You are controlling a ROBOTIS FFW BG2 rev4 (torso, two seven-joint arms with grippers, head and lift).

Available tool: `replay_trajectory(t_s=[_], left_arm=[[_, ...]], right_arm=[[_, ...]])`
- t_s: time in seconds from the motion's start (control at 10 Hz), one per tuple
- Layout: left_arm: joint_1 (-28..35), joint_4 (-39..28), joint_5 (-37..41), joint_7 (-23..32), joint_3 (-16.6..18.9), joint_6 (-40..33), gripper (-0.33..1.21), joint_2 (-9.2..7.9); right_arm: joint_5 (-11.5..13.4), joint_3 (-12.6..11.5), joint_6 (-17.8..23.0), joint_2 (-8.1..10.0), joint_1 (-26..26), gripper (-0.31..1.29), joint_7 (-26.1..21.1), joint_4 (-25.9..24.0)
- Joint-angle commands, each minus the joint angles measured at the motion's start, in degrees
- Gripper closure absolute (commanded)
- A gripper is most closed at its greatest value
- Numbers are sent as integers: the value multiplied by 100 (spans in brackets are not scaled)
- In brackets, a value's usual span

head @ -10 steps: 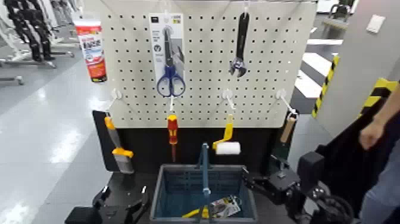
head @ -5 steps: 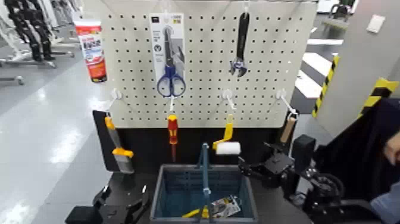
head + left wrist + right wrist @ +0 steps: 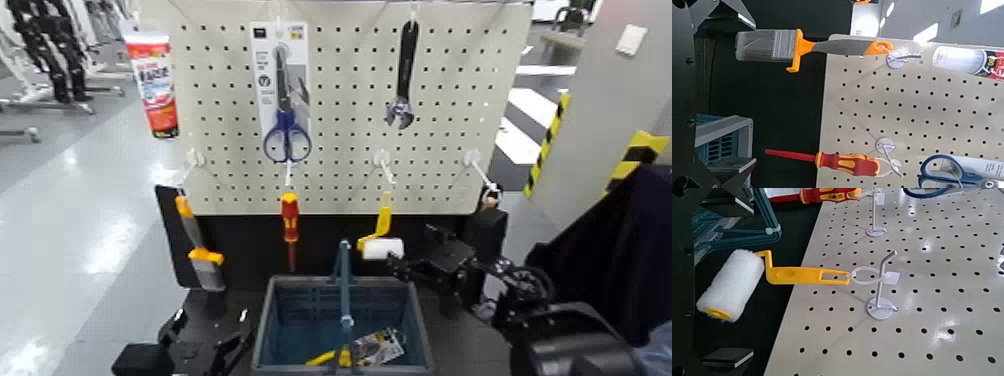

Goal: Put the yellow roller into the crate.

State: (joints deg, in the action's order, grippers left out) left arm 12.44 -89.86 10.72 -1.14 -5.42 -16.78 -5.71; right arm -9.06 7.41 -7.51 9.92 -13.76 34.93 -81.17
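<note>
The yellow roller's handle is joined to an open-ended hook [image 3: 883, 270] by the white loop [image 3: 865, 276], so the loop will come away with the yellow roller when the robot lifts the handle.
The yellow roller [image 3: 381, 240] hangs by its yellow handle from a white hook on the pegboard, with its white fluffy cylinder low and to the right. The right wrist view shows it close up [image 3: 731, 286]. The blue-grey crate [image 3: 275, 318] with its upright centre handle stands just below it. My right gripper [image 3: 398, 266] is open just right of the roller's cylinder and a little below it, not touching, above the crate's right rim. Its dark fingers [image 3: 727, 204] frame the roller in the right wrist view. My left gripper [image 3: 205, 345] rests low at the crate's left side, open and empty.
On the pegboard [image 3: 450, 120] hang a flat brush [image 3: 198, 250], a red-and-yellow screwdriver [image 3: 290, 225], packaged scissors [image 3: 285, 95], a wrench [image 3: 403, 75] and a tube [image 3: 153, 80]. A tool with a wooden handle [image 3: 487, 210] hangs at the far right. Packaged items [image 3: 365, 348] lie in the crate.
My right arm has moved level from the crate's right side toward the roller. The person's arm at the right edge has left the view. The left arm has not moved.
</note>
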Motion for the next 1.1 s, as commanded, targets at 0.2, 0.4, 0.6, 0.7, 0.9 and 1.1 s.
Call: replay_trajectory(t_s=[0.2,0.4,0.6,0.7,0.9,1.1], left_arm=[[-22,13,0,0,-12,9,11,9],[-31,21,0,0,-21,9,11,9],[-49,21,0,0,-29,9,11,0],[-49,21,0,0,-21,9,11,0],[-75,39,0,0,-29,9,11,0],[-75,39,0,-9,-29,17,11,0]], right_arm=[[-219,349,285,89,-575,6,243,761],[-342,507,434,124,-830,6,322,1051],[-474,621,566,124,-1058,8,454,1385],[-526,674,627,115,-1155,13,559,1543],[-632,709,751,106,-1260,25,717,1763],[-685,709,715,98,-1252,87,717,1719]])
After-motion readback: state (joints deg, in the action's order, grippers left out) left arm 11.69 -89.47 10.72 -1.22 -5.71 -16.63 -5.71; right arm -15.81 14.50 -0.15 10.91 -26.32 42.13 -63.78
